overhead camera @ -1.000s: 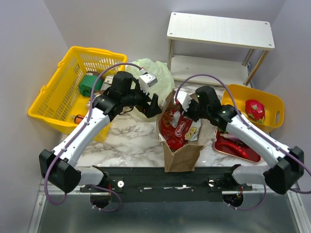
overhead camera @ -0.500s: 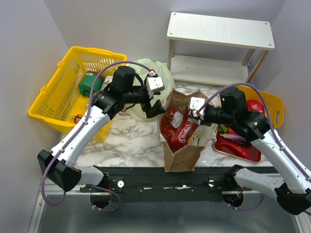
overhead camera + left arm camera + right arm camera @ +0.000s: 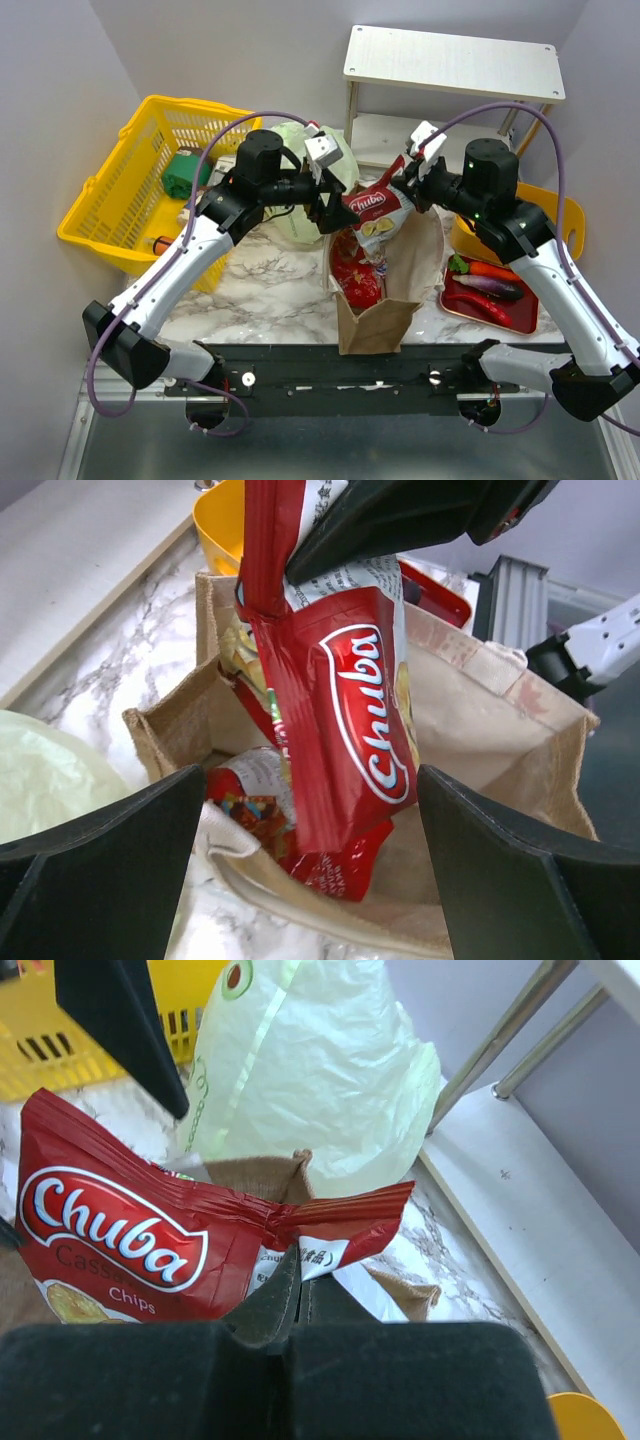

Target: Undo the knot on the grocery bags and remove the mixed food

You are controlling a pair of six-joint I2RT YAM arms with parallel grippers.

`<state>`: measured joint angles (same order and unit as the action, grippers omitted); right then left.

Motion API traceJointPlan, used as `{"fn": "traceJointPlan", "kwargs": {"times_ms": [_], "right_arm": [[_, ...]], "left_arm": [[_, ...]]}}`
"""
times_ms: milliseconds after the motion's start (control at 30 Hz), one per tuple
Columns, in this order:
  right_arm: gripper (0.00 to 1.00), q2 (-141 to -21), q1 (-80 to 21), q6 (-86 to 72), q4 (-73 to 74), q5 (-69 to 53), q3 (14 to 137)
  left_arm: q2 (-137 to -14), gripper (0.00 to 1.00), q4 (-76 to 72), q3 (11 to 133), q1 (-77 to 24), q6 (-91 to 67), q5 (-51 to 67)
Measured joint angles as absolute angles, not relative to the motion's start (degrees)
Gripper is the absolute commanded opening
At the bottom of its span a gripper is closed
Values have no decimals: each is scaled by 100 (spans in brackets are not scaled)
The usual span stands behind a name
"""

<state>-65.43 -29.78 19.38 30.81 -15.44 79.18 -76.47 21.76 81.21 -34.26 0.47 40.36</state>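
Note:
My right gripper is pinching the packet's sealed top edge (image 3: 394, 170), and its loose end (image 3: 358, 206) faces my left gripper. My left gripper should therefore take the packet to the white shelf.
My right gripper (image 3: 403, 188) (image 3: 300, 1272) is shut on the sealed top edge of a shiny red Chuba snack packet (image 3: 374, 206) (image 3: 130, 1250). The packet (image 3: 345, 720) hangs above the open brown paper bag (image 3: 382, 300) (image 3: 490, 715). More red packets (image 3: 352, 278) (image 3: 335, 865) lie inside the bag. My left gripper (image 3: 335, 208) (image 3: 310, 880) stands open just left of the hanging packet, at the bag's mouth, holding nothing. The pale green plastic bag (image 3: 300, 145) (image 3: 310, 1070) sits behind the paper bag. Its knot is not visible.
A yellow mesh basket (image 3: 110, 205) holding a green can (image 3: 183, 175) stands at the left. A white shelf (image 3: 450, 65) is at the back. On the right a red tray (image 3: 520, 320) holds carrot, eggplant and chili, beside a yellow tray (image 3: 565, 215).
The right gripper has closed on the red packet and lifted it up out of the paper bag toward the back. The left gripper has shifted slightly right and stayed open.

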Motion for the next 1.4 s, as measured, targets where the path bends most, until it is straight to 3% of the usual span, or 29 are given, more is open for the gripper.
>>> {"fn": "traceJointPlan", "kwargs": {"times_ms": [167, 233, 267, 333, 367, 400, 467, 633, 667, 733, 767, 800, 1100, 1400], "right_arm": [[0, -6635, -2980, 1688, 2895, -1321, 8012], [0, -6665, -2978, 1568, 2842, -1245, 8012], [0, -6678, -2976, 1487, 2816, -1234, 8014], [0, -6700, -2978, 1343, 2775, -1223, 8012], [0, -6709, -2976, 1288, 2766, -1216, 8014], [0, -6718, -2974, 1236, 2755, -1205, 8012], [0, -6740, -2958, 1181, 2753, -1175, 8014], [4, -6751, -2812, 1103, 2751, -1166, 8062], [32, -6748, -2770, 1083, 2764, -1199, 8110], [56, -6748, -2676, 1031, 2834, -1319, 8274], [75, -6742, -2567, 967, 2847, -1328, 8324], [78, -6737, -2381, 954, 2888, -1337, 8420], [82, -6602, -209, 191, 3107, -969, 8945], [84, -5966, -104, 121, 2967, -1431, 8322]], "left_arm": [[-7970, 98, 1741, 8086, -3426, -718, 4174], [-8123, 88, 1588, 8086, -3426, -967, 4209], [-8182, 72, 1535, 8086, -3426, -1039, 4211], [-8329, 51, 1470, 8086, -3426, -1160, 4215], [-8392, 24, 1466, 8095, -3426, -1151, 4250], [-8462, 12, 1470, 8123, -3426, -1135, 4294], [-8567, 0, 1500, 8219, -3426, -1022, 4383], [-8628, 0, 1758, 8521, -3424, -550, 4580], [-8626, 0, 1859, 8635, -3426, -408, 4609], [-8626, 0, 1964, 8825, -3428, -163, 4617], [-8626, 0, 1994, 8914, -3428, -80, 4619], [-8626, 0, 2082, 9067, -3426, 47, 4622], [-8672, 0, 2213, 10857, -3409, 709, 4381], [-9883, 0, 1020, 13367, -3424, 1546, 3157]]}}
